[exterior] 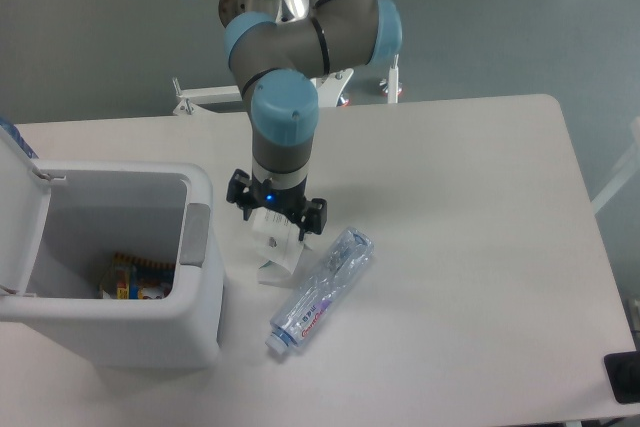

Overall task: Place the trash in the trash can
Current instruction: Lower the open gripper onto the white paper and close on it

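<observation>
A creased flap (pixel 273 273) sticks out below the folded white paper card (pixel 279 237), so the card will hang with its flap spread out sideways when the robot's gripper lifts it.
My gripper (pixel 274 226) hangs open right over the folded white paper card (pixel 275 247), its two fingers straddling the card's upper part and hiding some of it. Whether the fingers touch the card I cannot tell. The crushed clear plastic bottle (pixel 322 288) with its blue-red label lies on the table just right of the card, slanting from upper right to lower left, cap toward the front. The white trash can (pixel 195 292) stands at the left with its lid (pixel 20 217) swung up, and colourful scraps lie inside it.
The arm's white pedestal (pixel 262 87) rises behind the table's far edge. A dark object (pixel 625 377) sits at the table's front right corner. The white table (pixel 470 237) stretches to the right of the bottle.
</observation>
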`<move>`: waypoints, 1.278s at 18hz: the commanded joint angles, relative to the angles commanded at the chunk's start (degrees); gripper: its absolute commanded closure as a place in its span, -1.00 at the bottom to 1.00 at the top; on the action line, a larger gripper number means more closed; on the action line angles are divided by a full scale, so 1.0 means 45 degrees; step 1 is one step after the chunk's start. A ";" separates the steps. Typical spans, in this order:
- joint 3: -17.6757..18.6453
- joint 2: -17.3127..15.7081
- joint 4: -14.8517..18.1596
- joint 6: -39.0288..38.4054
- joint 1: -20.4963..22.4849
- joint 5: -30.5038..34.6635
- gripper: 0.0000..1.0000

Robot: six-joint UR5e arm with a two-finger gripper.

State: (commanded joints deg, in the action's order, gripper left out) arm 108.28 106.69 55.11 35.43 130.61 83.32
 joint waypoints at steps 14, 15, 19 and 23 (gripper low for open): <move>-0.0176 0.0548 -0.0958 -0.1701 -0.0294 0.0507 -0.54; -0.0176 0.0548 -0.0958 -0.1701 -0.0294 0.0527 -0.34; -0.0156 0.0529 -0.0900 -0.1721 -0.0294 0.0877 0.36; -0.0098 0.0490 -0.0802 -0.1643 -0.0372 0.1327 0.98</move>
State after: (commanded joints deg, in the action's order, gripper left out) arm 107.84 108.90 51.50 28.03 128.94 89.29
